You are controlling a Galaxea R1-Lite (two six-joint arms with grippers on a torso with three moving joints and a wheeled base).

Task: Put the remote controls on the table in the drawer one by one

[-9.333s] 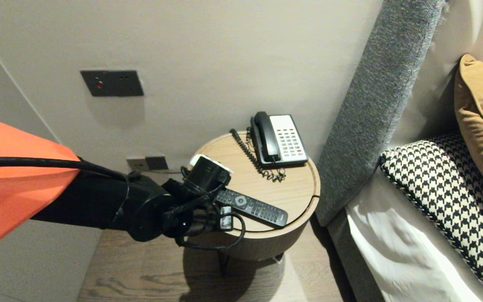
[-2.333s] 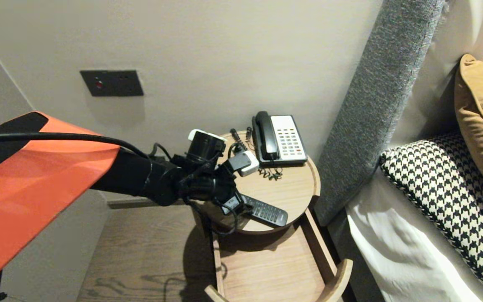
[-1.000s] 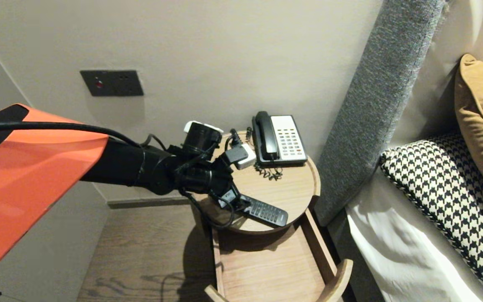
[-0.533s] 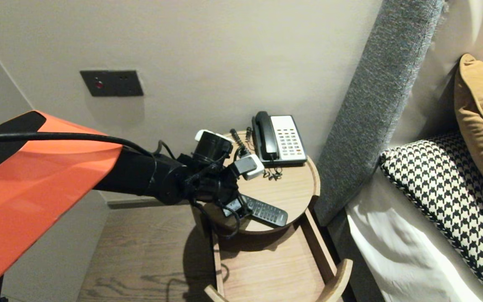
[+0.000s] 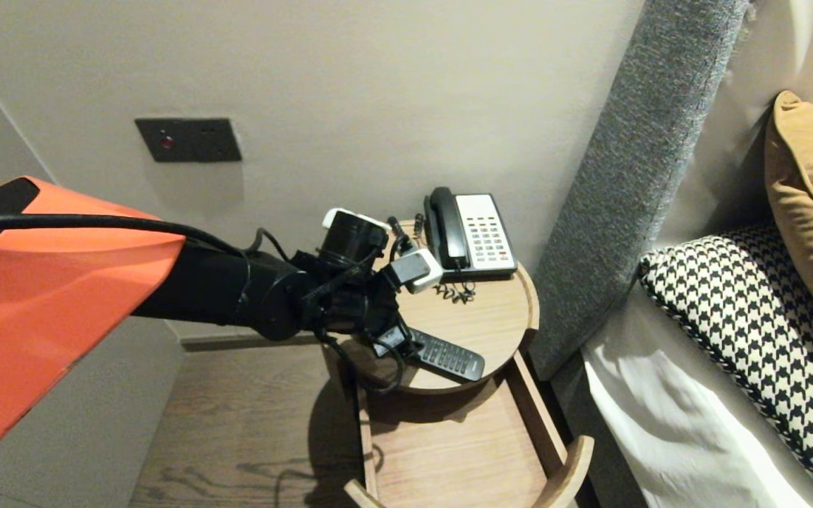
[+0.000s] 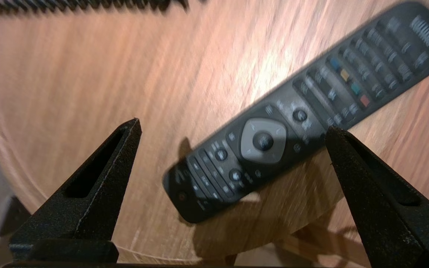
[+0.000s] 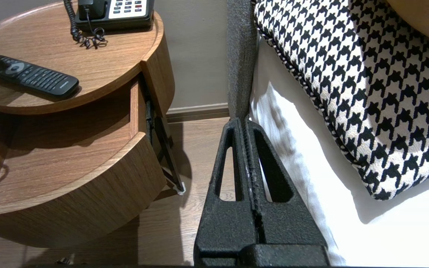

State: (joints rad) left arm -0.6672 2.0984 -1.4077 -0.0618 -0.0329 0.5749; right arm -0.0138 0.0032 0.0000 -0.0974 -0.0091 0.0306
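Next, my left gripper swings the black remote point(image 6: 263, 141) in line by pushing its long side point(image 6: 378, 106) with one finger before gripping, because the remote lies at a slant across my left gripper's open fingers.
A black remote point(image 5: 449, 356) lies on the round wooden bedside table point(image 5: 491, 310) near its front rim. My left gripper point(image 5: 406, 310) hovers over the remote's near end, open and holding nothing. In the left wrist view the remote point(image 6: 296, 111) runs slantwise across the tabletop point(image 6: 88, 74), and its button end lies under the left gripper point(image 6: 232, 125) without touching either finger. The table's drawer point(image 5: 449, 451) stands pulled out below the remote. My right gripper point(image 7: 242, 123) is shut and empty, parked low over the floor between the drawer point(image 7: 50, 163) and the bed.
A black-and-white desk phone point(image 5: 473, 236) with a coiled cord sits at the back of the tabletop. To the right are a grey headboard point(image 5: 632, 176), a houndstooth cushion point(image 5: 752, 317) and a tan pillow point(image 5: 812, 190). A dark switch panel point(image 5: 188, 139) is on the wall.
The drawer, shut in the oldest frame, stands pulled out. The left arm has lifted from the table's front to over the remote; in the last second it swayed slightly right, its gripper already open.
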